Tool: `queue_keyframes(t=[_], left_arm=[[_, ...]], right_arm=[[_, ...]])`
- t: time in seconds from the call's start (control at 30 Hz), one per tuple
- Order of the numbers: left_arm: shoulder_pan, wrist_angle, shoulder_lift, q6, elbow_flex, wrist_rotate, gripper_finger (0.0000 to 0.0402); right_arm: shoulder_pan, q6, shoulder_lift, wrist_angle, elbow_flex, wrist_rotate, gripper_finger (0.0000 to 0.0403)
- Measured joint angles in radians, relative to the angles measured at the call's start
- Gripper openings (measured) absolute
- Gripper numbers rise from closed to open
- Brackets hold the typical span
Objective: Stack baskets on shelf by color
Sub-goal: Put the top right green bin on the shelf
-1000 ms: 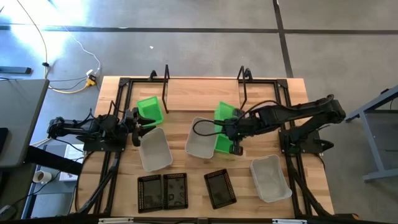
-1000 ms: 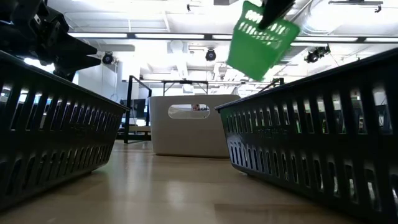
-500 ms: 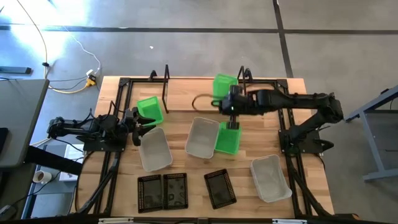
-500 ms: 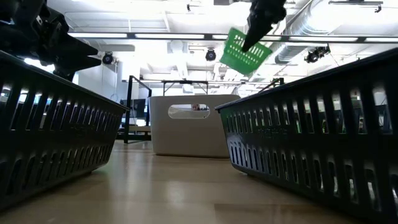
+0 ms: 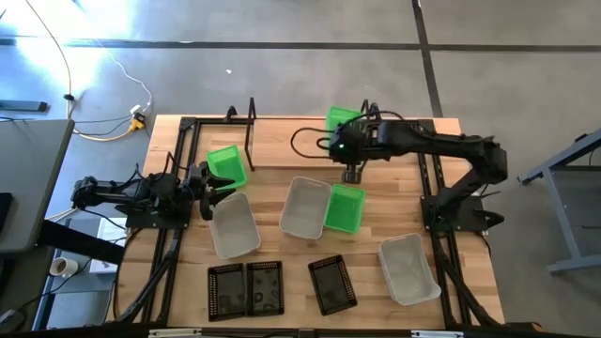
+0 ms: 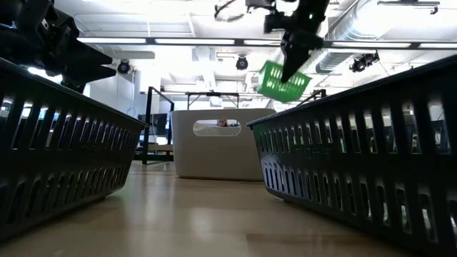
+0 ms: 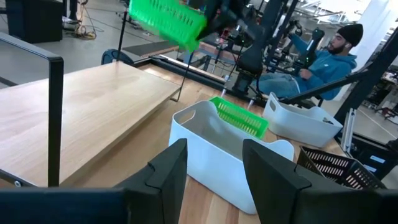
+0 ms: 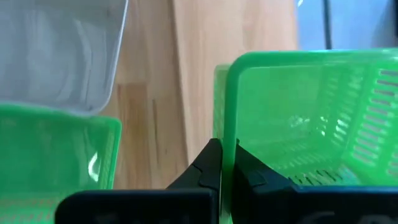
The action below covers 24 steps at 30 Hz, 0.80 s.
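Note:
I should carry on lowering the green basket with my right gripper until its base sits on the shelf's clear end, and then let go. The basket is hanging over that end with its open side up.
The shelf is a light-wood plank with black upright ends at the table's far side. My right gripper is shut on a green basket, held in the air over the shelf's right end. A second green basket lies on the table beside a whitish basket. The third green one sits by the shelf's left end. My left gripper is open at the table's left, beside another whitish basket. Three black baskets line the near edge. My right gripper pinches the green basket's upper rim at one side wall, one finger outside and the other inside. The basket is lifted clear and hangs tilted below the fingers.
A third whitish basket lies at the near right. Black frame rails run along both table sides. In the low view, black basket walls stand close on both sides. A seated person shows beyond the table.
My right gripper has carried the green basket from above the table's middle toward the far edge, to over the shelf's right end, turning as it went. In the low view the basket has receded and come lower. It has stayed shut on the rim.

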Motion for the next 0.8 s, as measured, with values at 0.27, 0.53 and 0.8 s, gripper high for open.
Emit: queue_keyframes(t=[0.27, 0.53, 0.8], left_arm=[[0.000, 0.000, 0.000, 0.000, 0.000, 0.000, 0.0145], [0.000, 0.000, 0.000, -0.003, 0.000, 0.002, 0.0145], [0.000, 0.000, 0.000, -0.002, 0.000, 0.004, 0.0145]], right_arm=[[-0.001, -0.009, 0.144, -0.045, 0.000, -0.014, 0.0000], [-0.022, 0.012, 0.229, -0.053, 0.000, 0.016, 0.0000], [-0.069, -0.054, 0.244, -0.036, 0.000, 0.023, 0.0000]])
